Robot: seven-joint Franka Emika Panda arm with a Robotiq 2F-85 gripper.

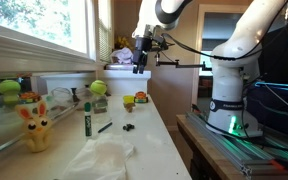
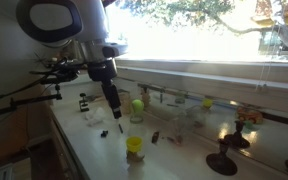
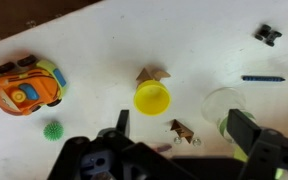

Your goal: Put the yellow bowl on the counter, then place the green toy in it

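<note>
The yellow bowl (image 3: 152, 98) is off-centre toward one finger of the robot's open gripper, so the gripper should move over to line up with the bowl's middle (image 2: 135, 144) before it goes down to grasp the bowl.
The yellow bowl (image 3: 152, 97) sits upright on the white counter (image 3: 104, 40); it also shows in both exterior views (image 2: 134, 144) (image 1: 129, 101). The green toy (image 3: 53, 130) is a small spiky ball on the counter, left of the bowl and below the toy car. My gripper (image 3: 182, 128) is open and empty. It hangs well above the counter in both exterior views (image 1: 142, 58) (image 2: 112, 105). In the wrist view the bowl lies just beyond the fingertips, nearer the left finger.
An orange toy car (image 3: 24, 85) lies left of the bowl. A clear glass (image 3: 221, 108) with a green ball (image 2: 137, 105) stands to its right. Brown scraps (image 3: 151, 74), a dark pen (image 3: 262, 77) and a black piece (image 3: 268, 35) lie around. A yellow plush (image 1: 36, 125) stands near the first exterior camera.
</note>
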